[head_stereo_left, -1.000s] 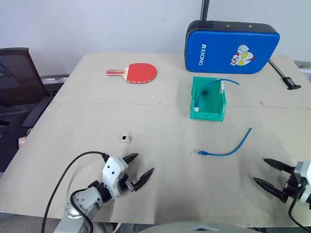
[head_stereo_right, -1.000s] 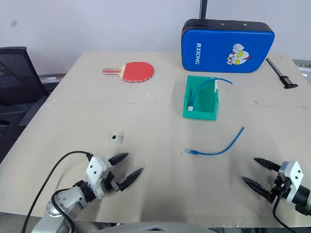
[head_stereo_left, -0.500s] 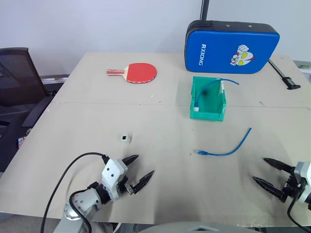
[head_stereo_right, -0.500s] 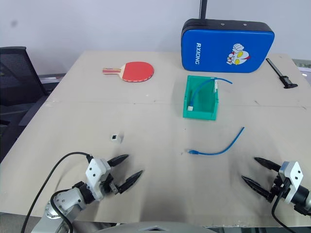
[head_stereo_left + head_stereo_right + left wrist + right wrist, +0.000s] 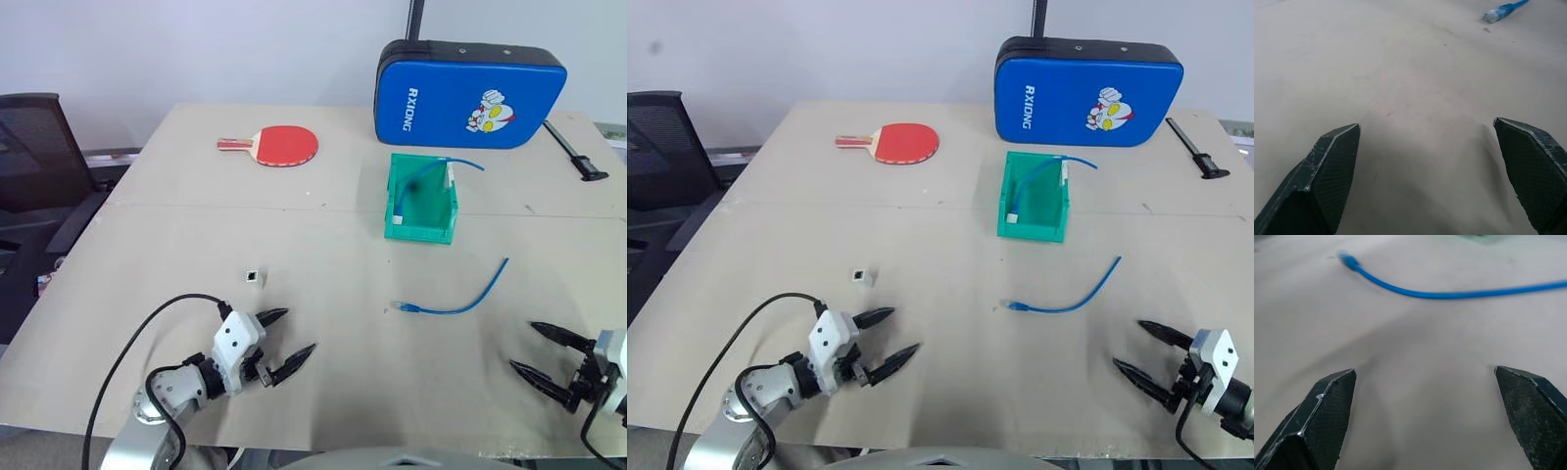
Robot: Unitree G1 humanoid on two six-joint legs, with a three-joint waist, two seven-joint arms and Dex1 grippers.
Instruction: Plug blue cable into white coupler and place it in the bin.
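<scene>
The blue cable in the green bin [image 5: 464, 162] sticks out past the bin's rim, so the loose blue cable [image 5: 464, 307] should stay stretched out when I carry it plugged in.
A loose blue cable [image 5: 460, 300] lies curved on the table right of centre, its clear plug [image 5: 401, 307] at the left end; the right wrist view has the same cable [image 5: 1449, 293]. The tiny white coupler [image 5: 254, 276] sits alone on the table left of centre. At the back stands the green bin [image 5: 421, 201], and a second blue cable [image 5: 431, 171] with a white piece lies inside it. My left gripper [image 5: 290, 341] hovers open near the front edge, below the coupler. My right gripper [image 5: 534, 351] is open at the front right, short of the loose cable.
A red table-tennis paddle [image 5: 279, 145] lies at the back left. A big blue padded case [image 5: 470, 93] stands behind the bin, with a black tool [image 5: 576, 152] to its right. A black chair [image 5: 34, 166] is left of the table.
My left hand has turned a little, fingers swinging slightly rightward. The cable, coupler and bin lie where they were, and my right gripper has barely shifted.
</scene>
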